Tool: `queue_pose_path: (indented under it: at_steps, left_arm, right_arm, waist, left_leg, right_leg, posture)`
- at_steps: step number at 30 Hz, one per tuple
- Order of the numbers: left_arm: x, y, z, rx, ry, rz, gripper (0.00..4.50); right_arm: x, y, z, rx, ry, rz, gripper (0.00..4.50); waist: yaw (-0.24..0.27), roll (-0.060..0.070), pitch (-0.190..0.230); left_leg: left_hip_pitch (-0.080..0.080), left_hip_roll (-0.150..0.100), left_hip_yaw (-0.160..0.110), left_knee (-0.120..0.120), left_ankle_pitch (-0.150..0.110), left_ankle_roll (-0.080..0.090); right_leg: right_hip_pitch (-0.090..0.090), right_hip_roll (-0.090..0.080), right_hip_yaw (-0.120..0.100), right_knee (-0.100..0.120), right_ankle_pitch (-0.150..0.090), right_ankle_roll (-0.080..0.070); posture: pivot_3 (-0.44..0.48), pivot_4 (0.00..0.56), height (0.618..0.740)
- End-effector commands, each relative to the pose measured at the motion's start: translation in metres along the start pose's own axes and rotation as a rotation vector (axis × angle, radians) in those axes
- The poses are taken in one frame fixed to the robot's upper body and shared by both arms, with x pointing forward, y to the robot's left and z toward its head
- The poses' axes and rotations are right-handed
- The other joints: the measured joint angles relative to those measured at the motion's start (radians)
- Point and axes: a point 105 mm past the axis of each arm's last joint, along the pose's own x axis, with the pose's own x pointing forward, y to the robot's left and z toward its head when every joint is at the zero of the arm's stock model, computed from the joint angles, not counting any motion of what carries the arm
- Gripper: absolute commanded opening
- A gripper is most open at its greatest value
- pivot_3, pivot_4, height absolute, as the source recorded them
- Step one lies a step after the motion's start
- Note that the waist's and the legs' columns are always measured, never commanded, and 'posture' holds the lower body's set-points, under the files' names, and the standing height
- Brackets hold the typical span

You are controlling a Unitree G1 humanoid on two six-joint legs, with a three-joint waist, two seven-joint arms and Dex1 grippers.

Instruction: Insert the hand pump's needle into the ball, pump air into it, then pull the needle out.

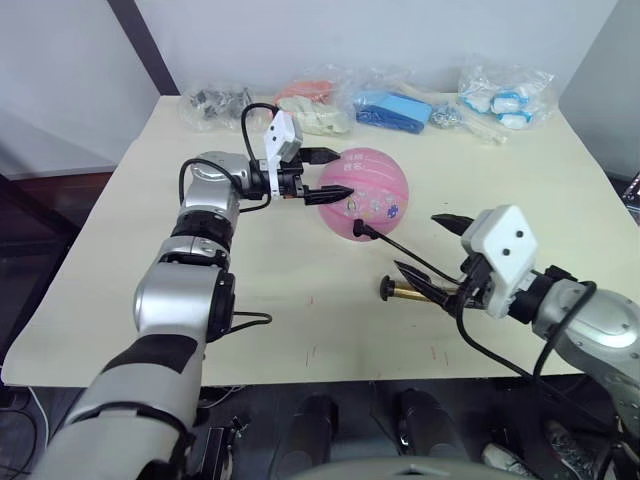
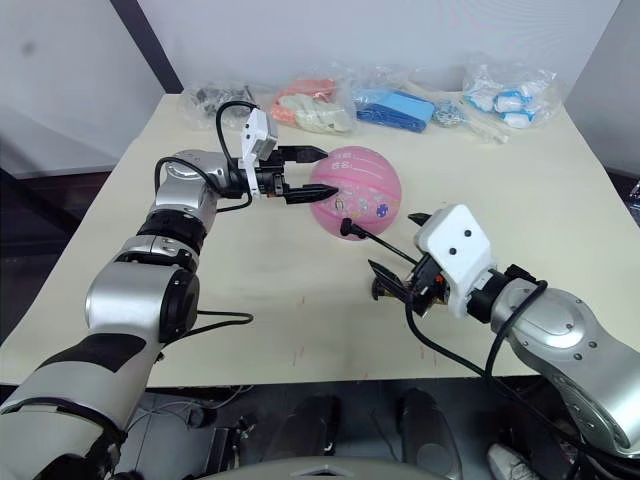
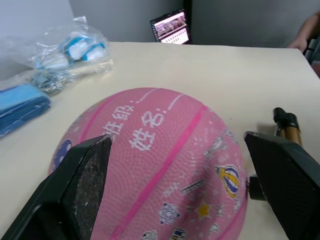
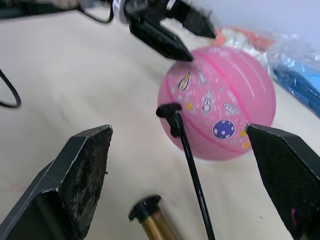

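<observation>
The black fitting [image 1: 360, 229] sits flush [image 1: 358, 222] against the pink ball. Its hidden needle should slip out when I pull, and the ball should stay round.
The pink ball [image 1: 372, 188] rests on the cream table [image 1: 150, 260], back of centre. My left gripper [image 1: 337, 173] is open at the ball's left side, its fingers [image 3: 85, 180] spread around the ball and close to its skin. The hand pump [image 1: 412, 291], a brass cylinder, lies on the table in front of the ball. Its thin black hose [image 4: 192, 170] runs up to a black fitting [image 4: 170, 112] that sits against the ball's front. The needle itself is hidden. My right gripper [image 1: 422, 244] hangs open just above the pump and hose, holding nothing.
Several plastic bags line the table's far edge: dark parts [image 1: 215, 105], orange and cream items [image 1: 315, 100], blue items [image 1: 395, 108], white-and-blue items [image 1: 505, 98]. A small lit screen [image 3: 171, 27] stands beyond the table. The table's front edge [image 1: 300, 377] is near the pump.
</observation>
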Motion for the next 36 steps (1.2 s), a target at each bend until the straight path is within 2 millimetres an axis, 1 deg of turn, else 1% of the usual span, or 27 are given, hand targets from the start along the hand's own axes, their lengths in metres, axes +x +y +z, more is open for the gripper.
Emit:
queue_pose_path:
  at_steps: [1,3,6,13,16,19,22,25,26,29,32,34,36]
  left_arm:
    - [0.001,0.007,0.017,0.056,-0.028,0.025,4.50]
    - [0.005,0.006,0.019,0.062,-0.021,0.022,4.50]
    - [0.013,0.006,0.013,0.075,0.025,0.031,4.50]
    - [0.023,0.003,-0.020,0.137,0.210,0.056,4.50]
    - [0.027,0.000,-0.021,0.127,0.204,0.041,4.50]
    - [0.028,-0.002,-0.019,0.122,0.195,0.028,4.50]
    - [0.027,-0.001,-0.019,0.120,0.195,0.026,4.50]
    - [0.026,-0.001,-0.017,0.109,0.192,0.022,4.50]
    - [0.026,-0.001,-0.017,0.109,0.191,0.020,4.50]
    - [0.026,-0.002,-0.016,0.102,0.189,0.015,4.50]
    - [0.026,-0.001,-0.015,0.103,0.189,0.022,4.50]
    - [0.026,0.000,-0.015,0.100,0.190,0.025,4.50]
    - [0.026,0.000,-0.015,0.098,0.196,0.022,4.50]
  right_arm:
    - [-0.008,0.001,0.015,-0.024,-0.083,-0.015,4.47]
    - [-0.010,0.000,0.016,-0.020,-0.092,-0.026,4.47]
    - [-0.013,-0.001,0.016,-0.022,-0.092,-0.041,4.47]
    - [-0.012,-0.001,0.020,-0.033,-0.093,-0.059,4.47]
    - [-0.010,0.000,0.018,-0.045,-0.077,-0.058,4.47]
    - [-0.004,-0.002,0.011,-0.085,-0.021,-0.073,4.47]
    - [0.010,-0.011,-0.001,-0.118,0.049,-0.099,4.47]
    - [0.030,-0.020,-0.010,-0.173,0.106,-0.112,4.47]
    - [0.038,-0.020,-0.011,-0.192,0.117,-0.106,4.47]
    - [0.065,-0.020,-0.025,-0.283,0.185,-0.087,4.47]
    - [0.081,-0.018,-0.030,-0.338,0.200,-0.078,4.47]
    - [0.090,-0.014,-0.031,-0.363,0.202,-0.053,4.47]
    - [0.098,-0.010,-0.033,-0.396,0.204,-0.040,3.92]
  waist:
    - [0.000,0.000,0.000]
    - [0.000,0.000,0.000]
    - [0.000,-0.001,0.000]
    - [-0.001,-0.001,0.000]
    - [0.000,-0.001,0.000]
    - [0.001,-0.002,-0.001]
    - [0.000,-0.002,-0.001]
    - [-0.001,-0.002,-0.001]
    - [0.001,-0.002,-0.001]
    - [-0.001,-0.002,-0.001]
    - [0.001,-0.002,-0.001]
    - [0.001,-0.002,-0.001]
    - [0.000,-0.002,-0.001]
  left_leg:
    - [0.000,0.000,0.000,0.000,0.000,0.000]
    - [0.000,0.000,0.000,0.000,0.000,0.000]
    - [0.001,0.000,0.000,0.001,0.000,0.000]
    - [0.002,0.000,0.001,0.001,0.000,0.000]
    - [0.003,0.000,0.001,0.001,0.000,0.000]
    - [0.003,0.000,0.001,0.001,0.000,0.000]
    - [0.003,0.000,0.001,0.002,0.000,0.000]
    - [0.003,-0.001,0.001,0.002,0.000,0.000]
    - [0.003,-0.001,0.001,0.002,0.000,0.000]
    - [0.003,-0.001,0.001,0.002,0.000,0.000]
    - [0.003,-0.001,0.000,0.002,0.000,0.000]
    - [0.003,-0.001,0.000,0.002,0.000,0.000]
    - [0.003,-0.001,0.000,0.002,0.000,0.000]
  right_leg:
    - [0.000,0.000,0.000,0.001,0.000,0.000]
    - [0.000,0.000,0.000,0.002,0.000,0.000]
    - [0.000,0.000,0.000,0.003,0.000,0.000]
    - [0.000,0.000,0.001,0.003,0.000,0.000]
    - [0.002,0.000,0.001,0.004,0.000,0.000]
    - [0.002,0.000,0.001,0.004,0.000,0.000]
    - [0.002,0.000,0.001,0.004,0.000,0.000]
    - [0.002,0.000,0.001,0.004,0.000,0.000]
    - [0.002,0.000,0.001,0.004,0.000,0.000]
    - [0.001,0.000,0.002,0.004,0.000,0.000]
    - [0.001,0.000,0.001,0.004,0.000,0.000]
    - [0.001,0.000,0.001,0.004,0.000,0.000]
    - [0.001,0.000,0.001,0.004,0.000,0.000]
  posture:
    - [0.000,0.150,0.740]
    - [0.000,0.150,0.740]
    - [0.000,0.150,0.740]
    - [0.000,0.150,0.740]
    - [0.000,0.150,0.740]
    - [0.000,0.150,0.740]
    - [0.000,0.150,0.740]
    - [0.000,0.150,0.740]
    - [0.000,0.150,0.740]
    - [0.000,0.150,0.740]
    - [0.000,0.150,0.740]
    - [0.000,0.150,0.740]
    - [0.000,0.150,0.740]
